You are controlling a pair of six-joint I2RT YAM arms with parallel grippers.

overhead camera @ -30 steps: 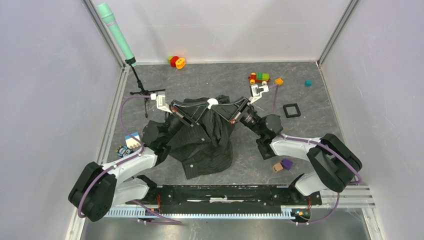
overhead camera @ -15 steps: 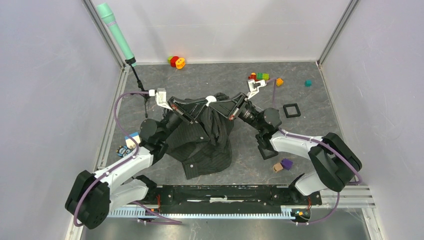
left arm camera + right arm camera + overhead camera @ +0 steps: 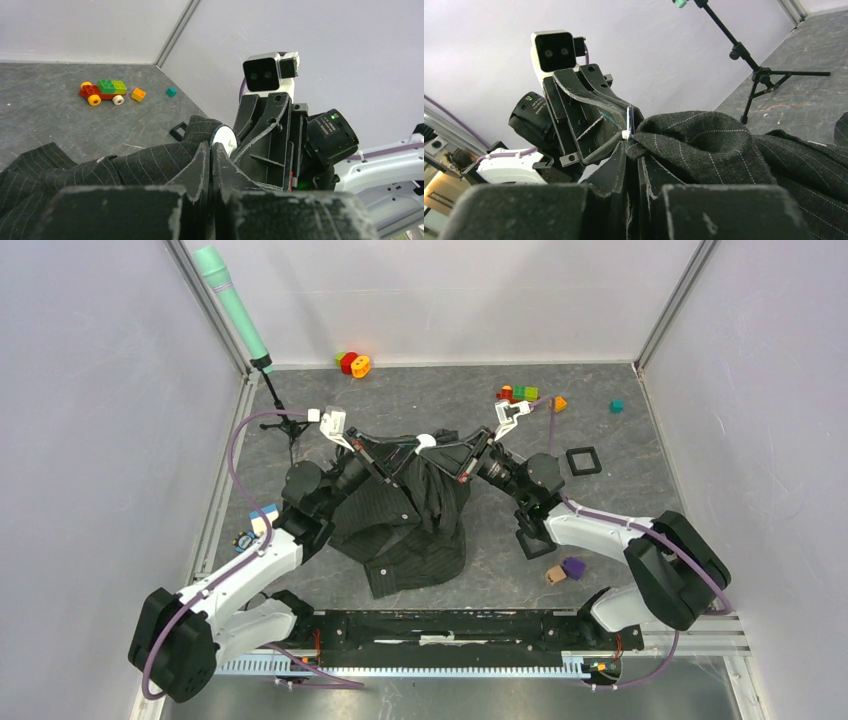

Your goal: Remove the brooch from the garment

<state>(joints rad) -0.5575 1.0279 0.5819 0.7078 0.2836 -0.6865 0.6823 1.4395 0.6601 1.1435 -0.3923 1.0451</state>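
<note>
The brooch's white side [image 3: 226,138] lies at a slant across my left gripper's shut fingers. My left gripper should open, line itself up with the brooch's edge [image 3: 214,134] and close on it.
The garment [image 3: 410,525], a dark pinstriped shirt, lies mid-table with its top fold lifted between both grippers. The brooch [image 3: 427,442] is a small disc with a white face and a dark-blue edge, sitting at the top of that fold. In the left wrist view the brooch [image 3: 223,137] is right at my left gripper's [image 3: 210,146] shut tips. The right wrist view shows the brooch [image 3: 629,120] edge-on. My right gripper [image 3: 633,150] is shut on the garment's [image 3: 704,145] fold just below it. From above, the left gripper [image 3: 412,446] and right gripper [image 3: 442,448] meet tip to tip.
A microphone stand [image 3: 285,425] is behind the left arm. A toy car [image 3: 518,394], orange block [image 3: 558,402] and teal cube [image 3: 617,406] lie at the back right. Black square frames [image 3: 583,460] [image 3: 530,540] and a purple block [image 3: 573,566] sit by the right arm.
My left wrist has swung toward the back and right, and its arm stands steeper. The right gripper shifted slightly back. The lifted fold and brooch stay between the tips.
</note>
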